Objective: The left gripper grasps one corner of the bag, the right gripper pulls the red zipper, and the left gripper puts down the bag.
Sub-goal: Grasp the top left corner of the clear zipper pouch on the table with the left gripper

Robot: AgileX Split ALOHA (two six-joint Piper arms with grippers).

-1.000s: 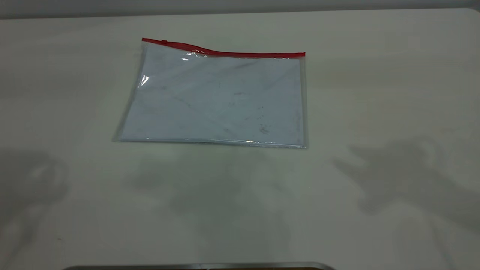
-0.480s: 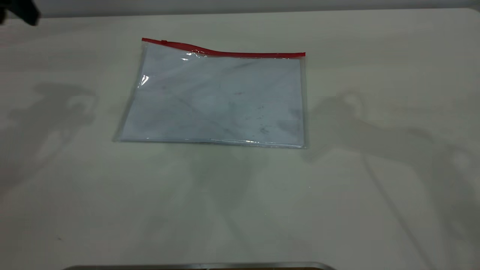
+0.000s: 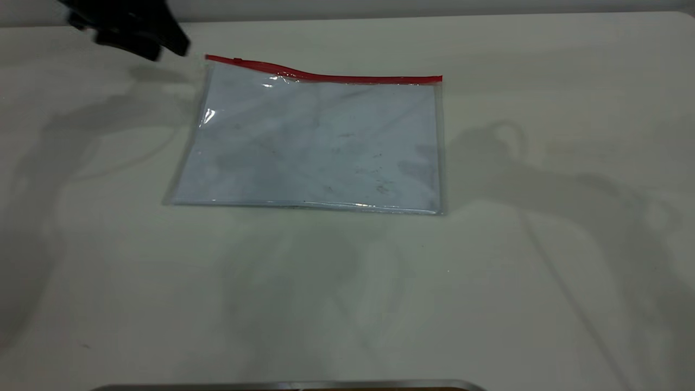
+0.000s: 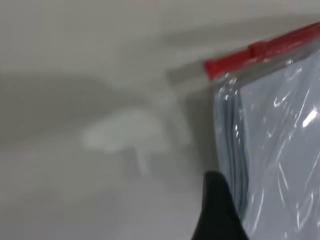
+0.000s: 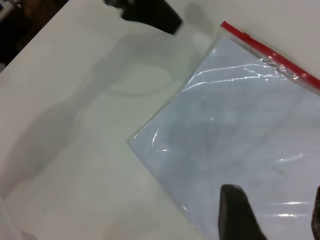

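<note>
The slider tab point(image 3: 238, 61) lies flat near the bag's corner, so my left gripper should pinch the bag's side edge point(image 3: 203, 98) below it and lift that edge before my right gripper pulls the zipper.
The bag point(image 3: 315, 141) lies flat on the white table, with scuffed white sheets showing through it. The red zipper point(image 3: 336, 78) runs along its far edge, and the small slider tab point(image 3: 237, 60) sits near the far left corner. My left gripper point(image 3: 171, 46) hovers just left of that corner, apart from it; it also shows in the right wrist view point(image 5: 150, 14). The left wrist view shows the corner of the bag point(image 4: 280, 150) and the zipper end point(image 4: 260, 52). My right gripper point(image 5: 275, 212) is open and empty above the bag point(image 5: 240, 125). It is outside the exterior view.
The table's far edge point(image 3: 380, 16) runs just behind the bag. A metal rim point(image 3: 288, 385) shows at the front edge. Arm shadows fall on the table left and right of the bag.
My left gripper has come in from the far left and moved right to the bag's far left corner. The arm shadows have shifted toward the bag. The bag has not moved.
</note>
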